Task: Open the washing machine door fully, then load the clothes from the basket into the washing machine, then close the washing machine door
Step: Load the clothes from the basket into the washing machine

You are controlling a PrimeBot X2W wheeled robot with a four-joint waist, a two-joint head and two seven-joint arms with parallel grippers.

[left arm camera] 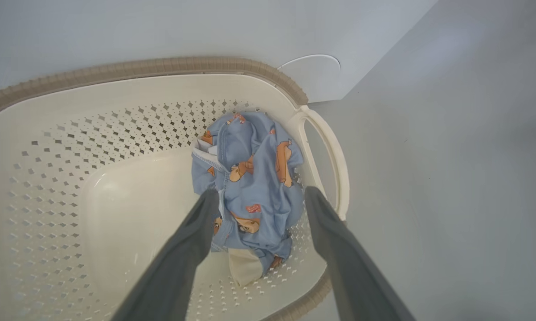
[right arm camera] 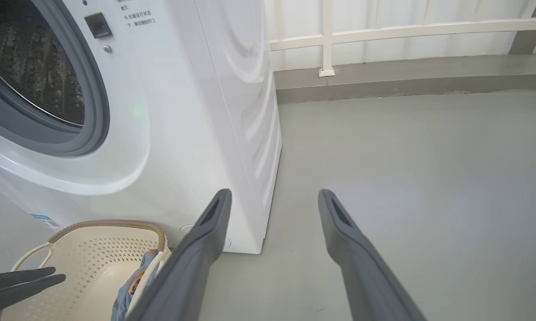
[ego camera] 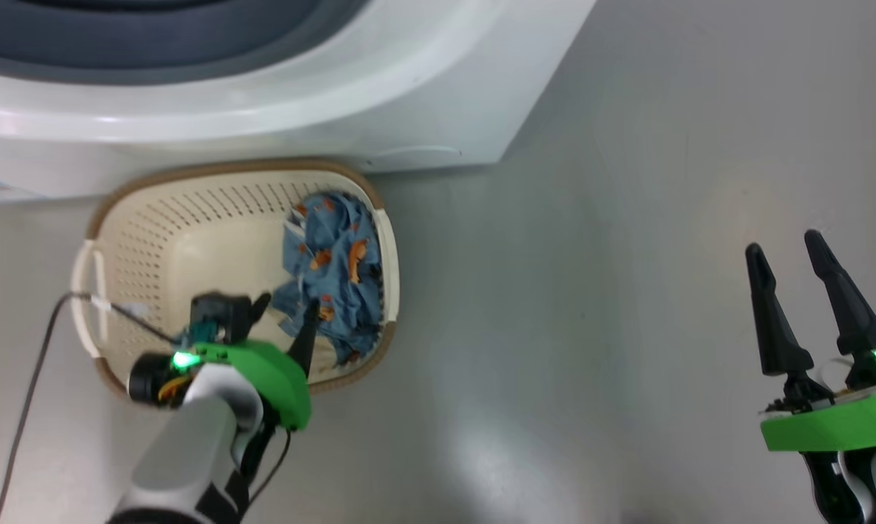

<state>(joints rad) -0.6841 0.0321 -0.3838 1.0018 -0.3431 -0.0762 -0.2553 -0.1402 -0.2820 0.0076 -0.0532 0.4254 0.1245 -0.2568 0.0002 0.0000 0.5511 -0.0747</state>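
Observation:
The same print [ego camera: 357,260] goes across the bunched folds. So the blue clothes [ego camera: 335,278] will rise together when I lift them and leave the basket empty.
The cream basket [ego camera: 154,240] stands on the floor against the front of the white washing machine [ego camera: 408,109]. The blue printed clothes [ego camera: 336,269] lie bunched in its right end. My left gripper [ego camera: 286,316] is open and reaches down into the basket. In the left wrist view the left gripper [left arm camera: 261,192] has a finger on each side of the clothes [left arm camera: 254,174]. My right gripper [ego camera: 783,244] is open and holds nothing, out over bare floor to the right. The right wrist view shows the washing machine [right arm camera: 183,111] with its drum [right arm camera: 27,67] uncovered. The washing machine door is out of view.
Grey floor [ego camera: 590,327] spreads to the right of the machine and basket. A white railing and wall [right arm camera: 383,31] close off the back. A dark cable [ego camera: 30,378] loops through the air at the left, beside my left arm.

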